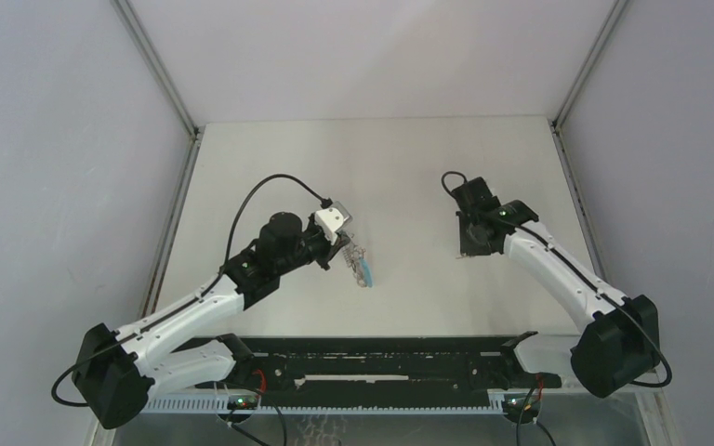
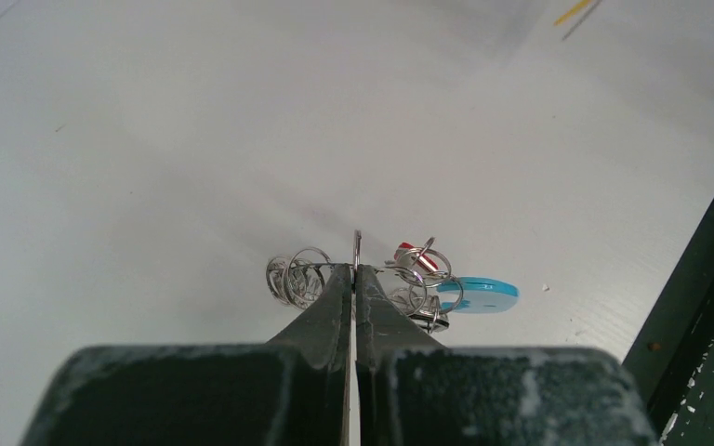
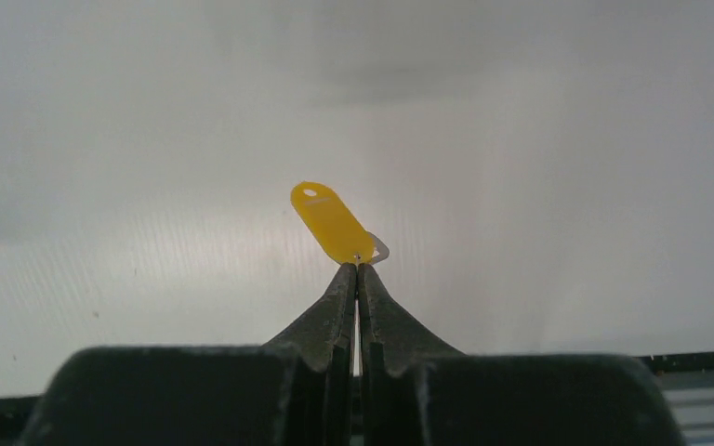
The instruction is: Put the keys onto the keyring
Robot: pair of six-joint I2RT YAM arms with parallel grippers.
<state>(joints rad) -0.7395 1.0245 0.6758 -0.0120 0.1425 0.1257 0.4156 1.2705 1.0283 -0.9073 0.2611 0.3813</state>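
Observation:
The yellow tag [image 3: 331, 221] juts ahead of my right gripper and covers its key, so I should set both down nearer the keyring and retake them with the key foremost.
My left gripper [image 1: 342, 243] [image 2: 354, 269] is shut on the thin metal edge of the keyring [image 1: 357, 256] [image 2: 357, 243] and holds it well above the table. Several small silvery rings [image 2: 296, 277] hang left of the jaws. The red tag [image 2: 413, 255], the cyan piece [image 2: 480, 294] [image 1: 367, 273] and a black bit hang to the right. My right gripper [image 1: 470, 249] [image 3: 357, 267] is shut on the end of the yellow tag [image 3: 331, 221], which points up and left with the edge of its silvery key showing beside it. The green key is out of view.
A black rail [image 1: 381, 358] [image 2: 707, 307] runs along the near edge of the white table [image 1: 409, 167]. Grey enclosure walls with metal posts [image 1: 158, 65] stand on the left, right and back.

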